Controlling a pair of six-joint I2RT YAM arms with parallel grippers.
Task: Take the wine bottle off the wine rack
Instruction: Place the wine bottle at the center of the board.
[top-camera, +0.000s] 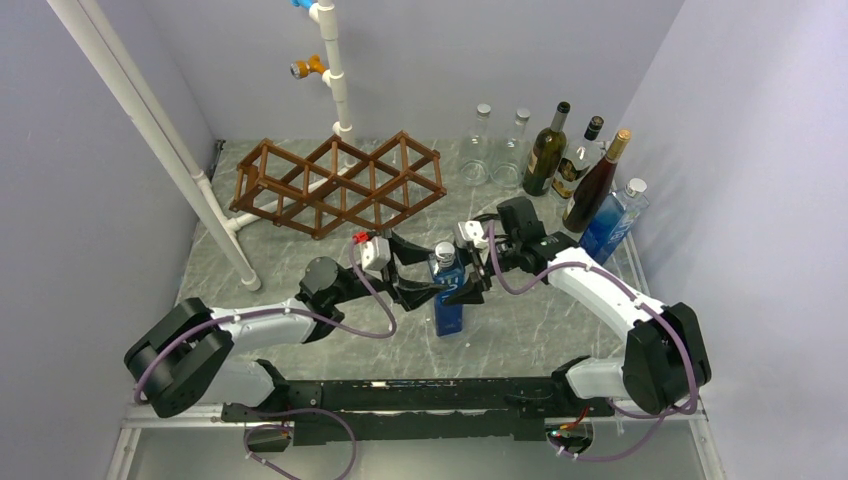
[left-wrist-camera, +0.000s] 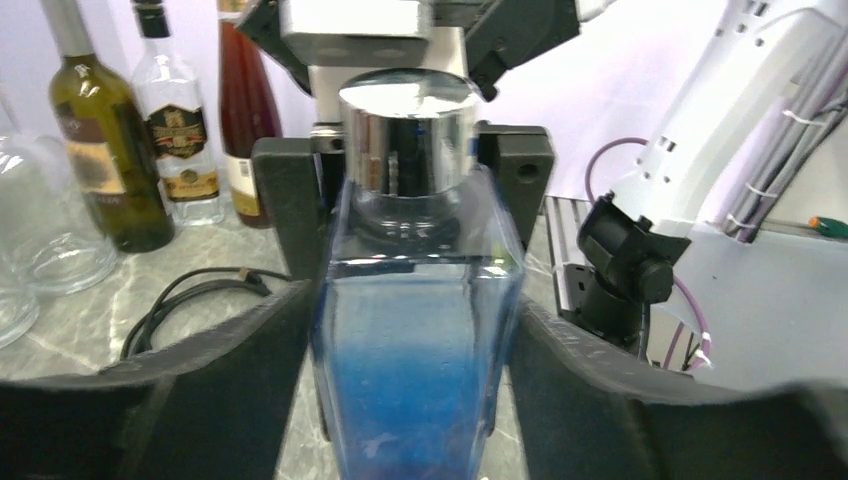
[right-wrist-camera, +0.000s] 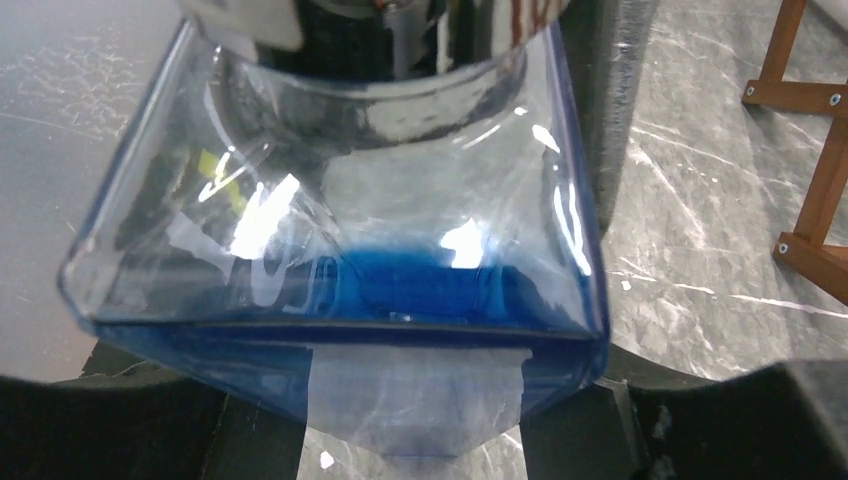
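The other bottles (top-camera: 560, 165) stand far from my left gripper, so my right gripper should take the wine bottle's body (top-camera: 447, 278) squarely before my left gripper opens and backs away.
The wine bottle (top-camera: 448, 290), square blue glass with a silver cap, is held upright above the marble table in front of the wine rack (top-camera: 340, 185), apart from it. The rack's brown diamond cells hold nothing. My left gripper (top-camera: 437, 275) reaches in from the left. In the left wrist view its jaws lie against both sides of the bottle (left-wrist-camera: 420, 350), so the gripper (left-wrist-camera: 415, 310) is shut on it. My right gripper (top-camera: 463, 270) comes from the right and is shut on the same bottle (right-wrist-camera: 330, 230), which fills the space between that gripper's (right-wrist-camera: 410, 400) fingers. A corner of the rack (right-wrist-camera: 810, 200) shows at the right.
Several other bottles stand at the back right: clear ones (top-camera: 480, 145), a dark green one (top-camera: 545, 150), a brown one (top-camera: 595, 180) and a second blue one (top-camera: 615, 220). A white pipe (top-camera: 150, 130) slants down the left, and another (top-camera: 335, 70) rises behind the rack. A black cable (left-wrist-camera: 200, 290) lies on the table.
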